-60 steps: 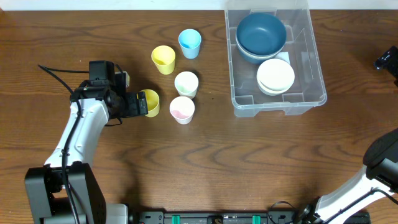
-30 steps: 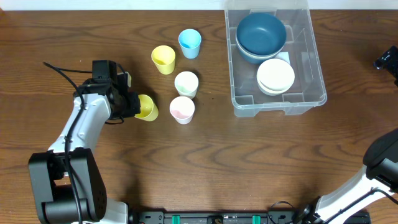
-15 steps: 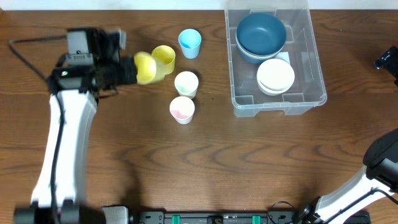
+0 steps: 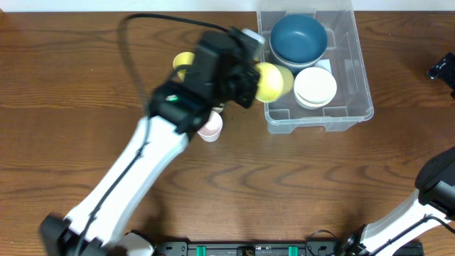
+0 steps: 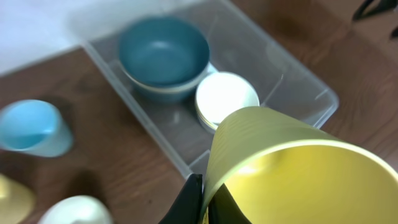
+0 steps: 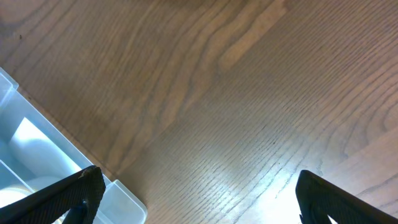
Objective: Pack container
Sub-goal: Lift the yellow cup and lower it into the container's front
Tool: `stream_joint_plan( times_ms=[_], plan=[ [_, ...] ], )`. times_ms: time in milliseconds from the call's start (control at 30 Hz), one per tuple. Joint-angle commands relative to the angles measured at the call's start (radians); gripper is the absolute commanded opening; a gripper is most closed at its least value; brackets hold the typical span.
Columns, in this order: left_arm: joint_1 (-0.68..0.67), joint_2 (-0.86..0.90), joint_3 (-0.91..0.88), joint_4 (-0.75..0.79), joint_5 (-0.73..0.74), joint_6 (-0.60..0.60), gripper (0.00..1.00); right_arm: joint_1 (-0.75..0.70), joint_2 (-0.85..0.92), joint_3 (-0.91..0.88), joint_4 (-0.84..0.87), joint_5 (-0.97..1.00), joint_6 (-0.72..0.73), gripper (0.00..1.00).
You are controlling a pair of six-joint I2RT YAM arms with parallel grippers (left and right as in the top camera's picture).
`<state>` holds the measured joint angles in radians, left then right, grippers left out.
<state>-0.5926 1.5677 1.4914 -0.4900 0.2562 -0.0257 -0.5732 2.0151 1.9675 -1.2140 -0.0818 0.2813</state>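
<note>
The container's bottom beside the white bowls (image 4: 286,110) is clear, so my left gripper should go on moving the yellow cup in until it is past the container's rim (image 4: 266,111), and then let go.
The clear plastic container (image 4: 320,121) stands at the back right, holding a blue bowl (image 4: 298,37) and a stack of white bowls (image 4: 315,87). My left gripper (image 4: 253,82) is shut on the wall of a yellow cup (image 4: 273,82), which hangs tilted over the container's left rim. In the left wrist view the yellow cup (image 5: 292,168) fills the lower right, its wall pinched between the fingers (image 5: 194,202), with the container (image 5: 298,81) beyond. My right gripper (image 6: 199,205) stands open over bare wood beside the container's corner (image 6: 37,162).
A second yellow cup (image 4: 183,62) and a pink cup (image 4: 211,128) peek out from behind my left arm. The left wrist view also shows a blue cup (image 5: 31,127) and a white cup (image 5: 74,211). My right gripper (image 4: 442,70) sits at the far right edge.
My left arm has swung right with the yellow cup, from beside the loose cups to the container's left rim. The right arm has not moved.
</note>
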Motion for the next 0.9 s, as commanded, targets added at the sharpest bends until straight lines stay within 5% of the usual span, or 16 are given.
stream_joint_plan(
  times_ms=[0,667,867],
  plan=[
    [-0.025,0.064,-0.005,0.031,-0.041,0.009,0.06,-0.003,-0.013,0.0,-0.001,-0.004,0.01,0.99],
    [-0.027,0.251,-0.005,0.145,-0.041,0.032,0.06,-0.003,-0.013,0.0,-0.001,-0.004,0.01,0.99],
    [-0.027,0.258,-0.005,0.145,-0.041,0.032,0.17,-0.003,-0.013,0.0,-0.001,-0.004,0.01,0.99]
  ],
)
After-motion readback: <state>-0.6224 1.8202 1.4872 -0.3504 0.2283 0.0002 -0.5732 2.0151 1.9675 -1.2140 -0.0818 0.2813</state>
